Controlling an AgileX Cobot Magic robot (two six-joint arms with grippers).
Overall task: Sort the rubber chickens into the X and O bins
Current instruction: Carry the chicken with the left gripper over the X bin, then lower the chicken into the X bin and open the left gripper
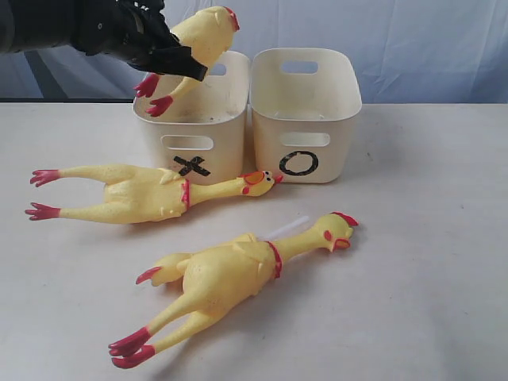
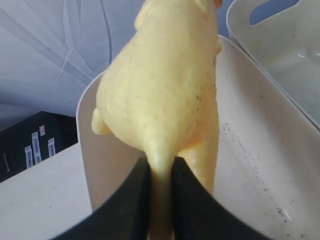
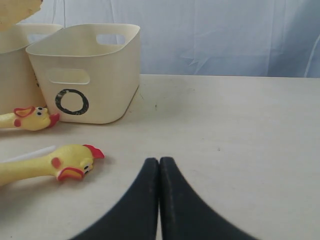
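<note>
The rubber chicken (image 1: 205, 38) is hanging over the X bin's opening (image 1: 213, 97). My left gripper should go on bringing it down a little, then let go so that the chicken drops into the X bin.
My left gripper (image 1: 171, 59) is shut on a rubber chicken (image 1: 202, 36) by its leg and holds it in the air over the X bin (image 1: 194, 131). In the left wrist view that chicken (image 2: 165, 85) hangs above the bin's inside wall (image 2: 250, 150), pinched at my left gripper (image 2: 161, 172). The O bin (image 1: 305, 111) stands just right of the X bin. Two more chickens lie on the table: one (image 1: 147, 193) in front of the X bin, one with a white tube (image 1: 226, 274) nearer the front. My right gripper (image 3: 159, 165) is shut on nothing, well above the table.
A pale cloth backdrop (image 1: 413, 40) hangs behind the bins. In the right wrist view the O bin (image 3: 82, 70) and two chicken heads (image 3: 70, 162) lie off to one side of my right gripper, over the cream table (image 3: 240, 130).
</note>
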